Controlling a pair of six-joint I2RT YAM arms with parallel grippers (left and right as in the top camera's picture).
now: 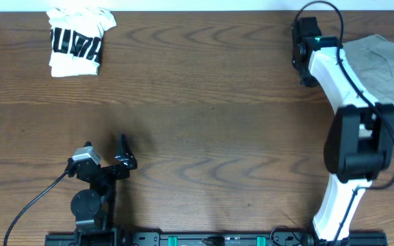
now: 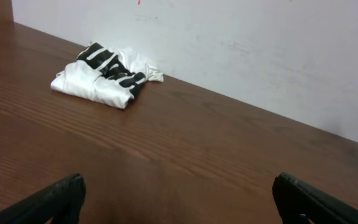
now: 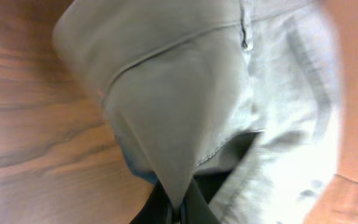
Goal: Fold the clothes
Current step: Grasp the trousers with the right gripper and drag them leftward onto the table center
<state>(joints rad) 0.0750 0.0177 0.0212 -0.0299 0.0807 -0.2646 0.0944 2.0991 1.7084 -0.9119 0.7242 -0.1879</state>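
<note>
My right gripper is pinching a fold of the khaki shorts (image 3: pixel 178 140) and the table's middle (image 1: pixel 214 109) is clear, so it should keep pulling until the shorts lie there, then let go.
The clothes, pale khaki shorts (image 1: pixel 382 72), lie at the table's far right edge, partly under the right arm. In the right wrist view the shorts (image 3: pixel 185 93) fill the frame, and a fold of their cloth is pinched between the black fingers of my right gripper (image 3: pixel 180 210), which is shut on it. In the overhead view the right gripper (image 1: pixel 305 49) sits at the shorts' left edge. My left gripper (image 1: pixel 123 156) rests near the front left of the table, far from the shorts. Its fingers (image 2: pixel 51 202) stand wide open with nothing between them.
A folded white tee with black print (image 1: pixel 77 42) lies at the far left back of the table, also seen ahead of the left gripper (image 2: pixel 107 74). A pale wall (image 2: pixel 241 50) rises behind the table's back edge.
</note>
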